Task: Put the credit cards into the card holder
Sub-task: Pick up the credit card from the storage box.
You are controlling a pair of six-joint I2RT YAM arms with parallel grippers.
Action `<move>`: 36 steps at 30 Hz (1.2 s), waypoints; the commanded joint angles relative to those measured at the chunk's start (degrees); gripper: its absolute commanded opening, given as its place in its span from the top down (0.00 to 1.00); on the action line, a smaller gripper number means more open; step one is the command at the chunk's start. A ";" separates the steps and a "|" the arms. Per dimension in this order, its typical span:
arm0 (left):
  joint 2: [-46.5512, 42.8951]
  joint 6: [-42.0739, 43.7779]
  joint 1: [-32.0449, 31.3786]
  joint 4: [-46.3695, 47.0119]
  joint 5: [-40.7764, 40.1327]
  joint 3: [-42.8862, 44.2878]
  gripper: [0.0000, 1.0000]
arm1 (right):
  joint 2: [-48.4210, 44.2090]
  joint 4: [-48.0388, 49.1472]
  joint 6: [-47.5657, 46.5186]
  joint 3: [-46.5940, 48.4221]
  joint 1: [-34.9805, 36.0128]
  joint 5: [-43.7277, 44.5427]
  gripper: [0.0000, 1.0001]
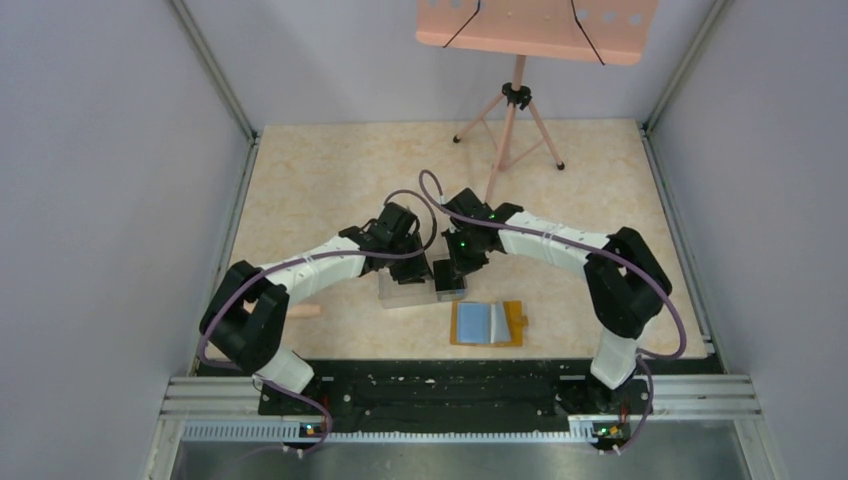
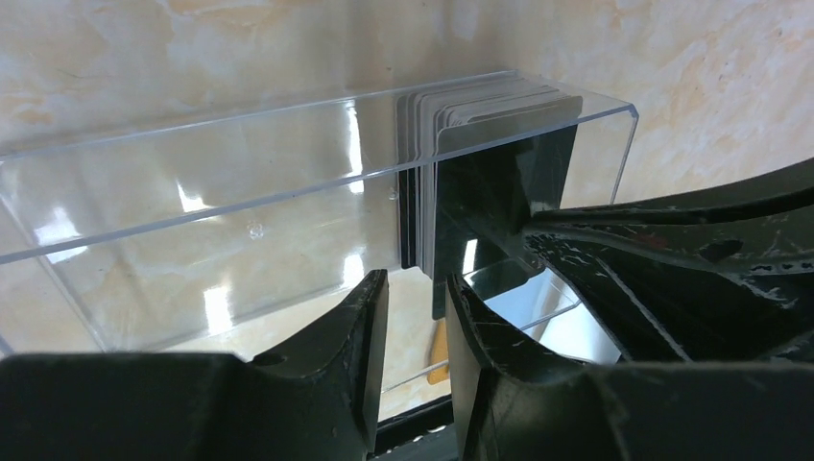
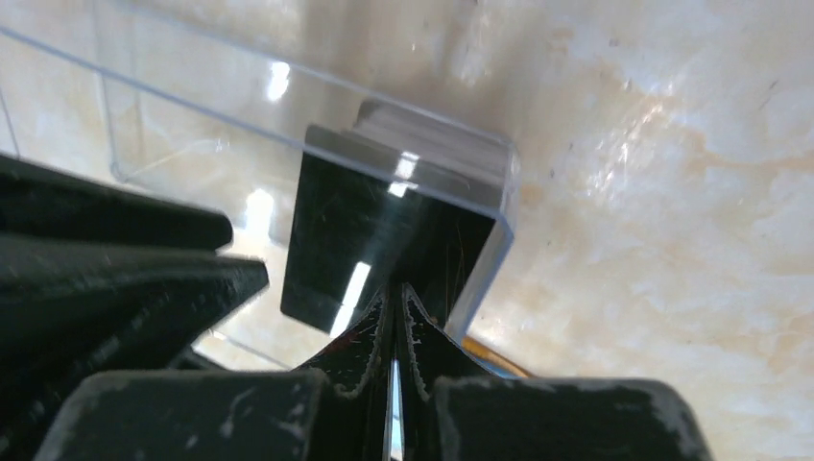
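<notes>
The right gripper's closed fingers touch the dark card's face (image 2: 485, 216), so next the left gripper pinches the card's edge jutting (image 2: 439, 300) past the stack and draws the card out.
A clear plastic box (image 1: 405, 292) lies mid-table with a stack of credit cards (image 2: 480, 106) standing at its right end. My right gripper (image 3: 395, 293) is shut with nothing in it, its tips against the face of one dark card (image 3: 350, 226) at the right end of that stack; it also shows in the top view (image 1: 452, 268). My left gripper (image 2: 418, 288) sits against the box's near wall, its jaws a narrow gap apart with nothing between them; in the top view (image 1: 405, 262) it is over the box. The orange card holder (image 1: 488, 323) lies open, blue-grey pockets up, in front of the box.
A pink music stand (image 1: 515, 100) on a tripod stands at the back. A small beige stick (image 1: 305, 310) lies by the left arm's elbow. Grey walls close in both sides, and a black rail (image 1: 440, 385) runs along the near edge.
</notes>
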 commanded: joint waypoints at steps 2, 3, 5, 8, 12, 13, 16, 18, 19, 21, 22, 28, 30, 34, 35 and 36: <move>0.07 -1.64 0.25 4.61 2.19 -0.51 0.66 | 5.53 -6.05 -1.33 6.38 5.11 14.64 1.00; 0.17 -1.65 0.27 4.78 2.30 -0.47 0.66 | 6.22 -6.43 -1.35 6.75 5.59 15.81 1.00; 0.45 -1.81 0.23 5.12 2.66 -0.51 0.66 | 7.25 -6.56 -1.46 6.86 6.62 15.89 1.00; 0.94 -2.07 0.27 5.66 2.90 -0.51 0.66 | 7.99 -5.70 -1.35 6.12 6.95 13.99 1.00; 2.36 -2.27 0.29 4.98 2.33 -0.02 0.66 | 7.47 -4.65 -0.78 4.61 6.92 12.25 1.00; 2.76 -2.27 0.25 4.66 2.20 0.28 0.66 | 7.40 -4.47 -0.59 4.42 6.90 11.83 1.00; 3.98 -2.37 0.21 4.96 2.82 0.58 0.67 | 7.25 -3.96 -0.18 3.71 6.90 10.49 1.00; 4.56 -2.55 0.07 5.25 3.38 0.91 0.68 | 7.17 -3.32 0.34 3.19 6.82 9.24 1.00; 4.77 -2.55 0.00 5.35 3.43 1.00 0.69 | 7.00 -3.09 0.49 2.97 6.81 9.11 1.00; 4.77 -2.77 -0.06 5.71 3.53 0.94 0.73 | 6.98 -2.68 0.82 2.56 6.81 7.47 1.00; 4.55 -2.86 -0.12 5.96 3.63 0.87 0.78 | 6.88 -2.34 1.05 2.21 6.82 7.08 1.00; 3.22 -3.46 -0.18 7.97 4.52 0.46 0.96 | 6.38 -0.99 1.77 0.16 6.08 4.94 1.00; 3.01 -3.86 -0.23 9.75 5.39 0.09 0.98 | 6.25 -0.77 1.88 -0.21 5.79 4.76 1.00; 2.29 -4.49 -0.64 11.09 5.27 0.11 1.00 | 5.84 -0.76 1.94 -0.81 5.35 4.51 1.00; 1.93 -4.66 -0.60 11.65 5.33 -0.04 1.00 | 5.68 -0.76 1.95 -0.99 5.24 4.47 1.00; 1.58 -4.84 -0.60 12.59 5.60 -0.31 1.00 | 5.55 -0.76 2.08 -1.12 5.14 4.51 1.00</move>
